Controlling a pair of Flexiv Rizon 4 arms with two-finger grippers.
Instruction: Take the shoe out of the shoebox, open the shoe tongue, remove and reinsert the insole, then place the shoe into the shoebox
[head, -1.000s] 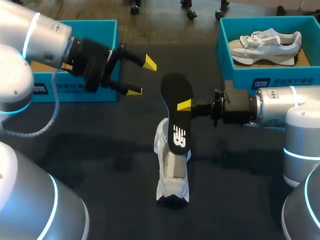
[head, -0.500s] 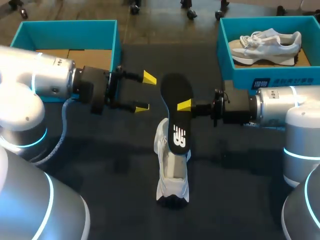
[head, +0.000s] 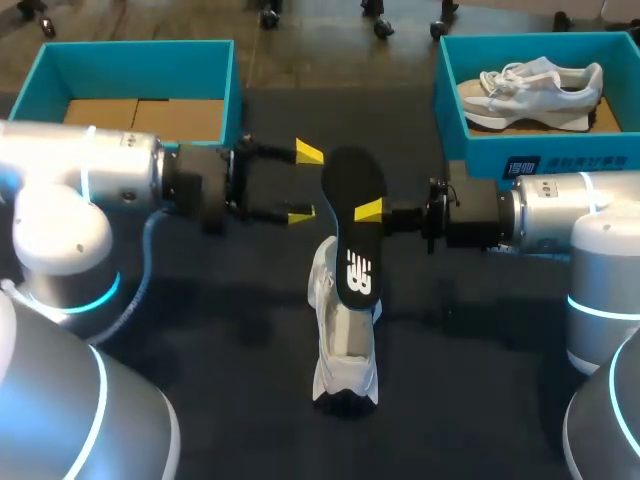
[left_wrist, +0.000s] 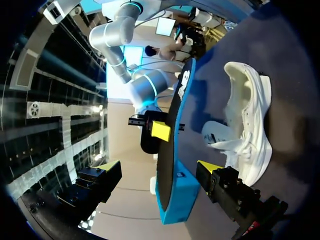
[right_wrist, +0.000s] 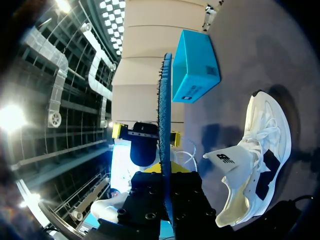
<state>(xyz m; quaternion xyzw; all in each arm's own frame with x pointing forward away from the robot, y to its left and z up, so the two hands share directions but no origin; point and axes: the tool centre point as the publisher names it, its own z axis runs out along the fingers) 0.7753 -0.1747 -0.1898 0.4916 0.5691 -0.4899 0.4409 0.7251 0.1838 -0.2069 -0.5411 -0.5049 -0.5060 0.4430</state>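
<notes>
The blue edge (left_wrist: 179, 120) goes on almost straight past my right gripper's hold. I expect the black insole (head: 355, 215) to stay almost straight when my left gripper carries it.
A white shoe (head: 345, 345) lies on the dark table, also visible in the left wrist view (left_wrist: 247, 120) and the right wrist view (right_wrist: 257, 150). Above it, the black insole (head: 352, 215) with a blue underside is held roughly level, its near end over the shoe's opening. My right gripper (head: 368, 212) is shut on the insole's edge (right_wrist: 164, 120). My left gripper (head: 304, 183) is open, just left of the insole. From the left wrist view the insole (left_wrist: 172, 135) stands edge-on straight ahead of the spread fingers (left_wrist: 210, 167).
An empty teal shoebox (head: 140, 62) stands at the back left. A second teal box (head: 530, 155) at the back right holds another pale shoe (head: 530, 90). Dark table surface lies on both sides of the white shoe.
My left arm has swung down and to the right, bringing its open gripper close to the insole. The right arm, insole and shoe have not moved.
</notes>
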